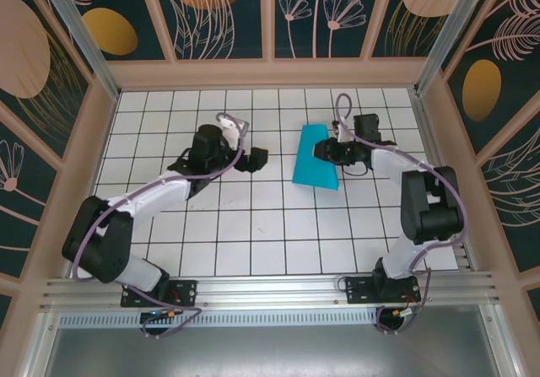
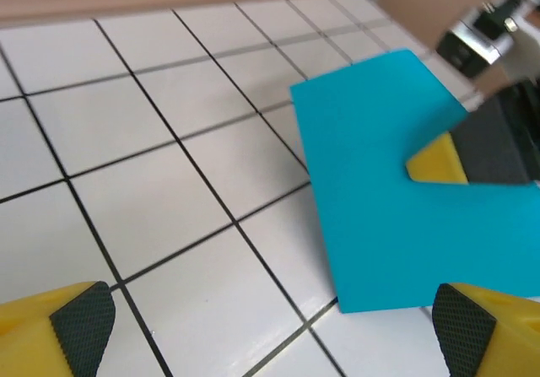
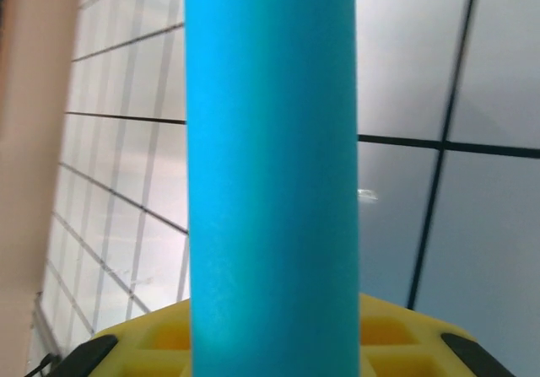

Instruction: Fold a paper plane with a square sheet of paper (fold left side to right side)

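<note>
The raised side of the paper (image 2: 414,67) has a smooth curve, so I expect the sheet (image 1: 313,168) to bend into a rounded fold as I bring its sides together.
The square sheet of paper (image 1: 315,159) is teal and lies on the white grid table right of centre, its right side raised. My right gripper (image 1: 328,151) reaches in from the right and is shut on that right edge. In the left wrist view one yellow finger (image 2: 437,163) of my right gripper rests on top of the paper (image 2: 396,191). In the right wrist view the paper (image 3: 270,183) runs as a broad curved band straight up between my right gripper (image 3: 278,358) jaws. My left gripper (image 1: 253,159) stands open to the left of the sheet, apart from it, its pads (image 2: 82,325) well above bare tiles.
The white tiled table (image 1: 253,225) is ringed by wooden walls with dark floral panels (image 1: 219,6). A metal rail (image 1: 270,288) runs along the near edge beside both arm bases. Open tiles lie in front of the sheet.
</note>
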You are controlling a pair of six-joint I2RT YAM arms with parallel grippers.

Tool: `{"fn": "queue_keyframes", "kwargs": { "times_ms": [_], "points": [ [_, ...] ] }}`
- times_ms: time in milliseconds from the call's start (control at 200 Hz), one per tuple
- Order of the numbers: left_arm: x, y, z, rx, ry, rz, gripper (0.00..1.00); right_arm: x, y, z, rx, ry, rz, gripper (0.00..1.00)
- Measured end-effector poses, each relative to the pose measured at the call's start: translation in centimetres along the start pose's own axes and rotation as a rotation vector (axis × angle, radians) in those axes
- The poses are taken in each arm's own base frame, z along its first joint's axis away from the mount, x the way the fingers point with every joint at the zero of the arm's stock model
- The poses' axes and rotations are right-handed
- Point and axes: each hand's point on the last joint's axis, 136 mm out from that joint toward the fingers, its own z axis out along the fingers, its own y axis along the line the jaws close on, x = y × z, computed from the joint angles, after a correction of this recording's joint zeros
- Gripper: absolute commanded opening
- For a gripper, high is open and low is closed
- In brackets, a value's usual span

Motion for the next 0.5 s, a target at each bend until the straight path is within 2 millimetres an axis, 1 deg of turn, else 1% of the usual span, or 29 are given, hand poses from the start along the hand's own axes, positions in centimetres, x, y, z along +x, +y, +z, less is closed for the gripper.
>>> {"fn": "queue_keyframes", "kwargs": {
  "times_ms": [40,110,230,330,500],
  "points": [
    [-0.6,0.0,-0.7,0.01,-0.023,-0.03,0.99,-0.4,1.3,-0.8,-0.034,-0.019,-0.033,0.28],
    [-1.9,-0.5,-1.9,0.047,-0.061,-0.067,0.98,-1.2,3.9,-2.3,-0.097,-0.055,-0.098,0.28],
    [-3.7,-2.4,-3.5,0.141,-0.104,-0.094,0.99,-2.1,8.3,-5.1,-0.211,-0.111,-0.204,0.27],
    [-4.6,-4.1,-4.3,0.225,-0.108,-0.108,0.98,-1.9,11.3,-6.8,-0.289,-0.126,-0.271,0.27],
    [-5.9,-6.7,-5.2,0.36,-0.111,-0.117,0.98,-0.8,16.5,-8.2,-0.419,-0.1,-0.371,0.25]
  ]
}}
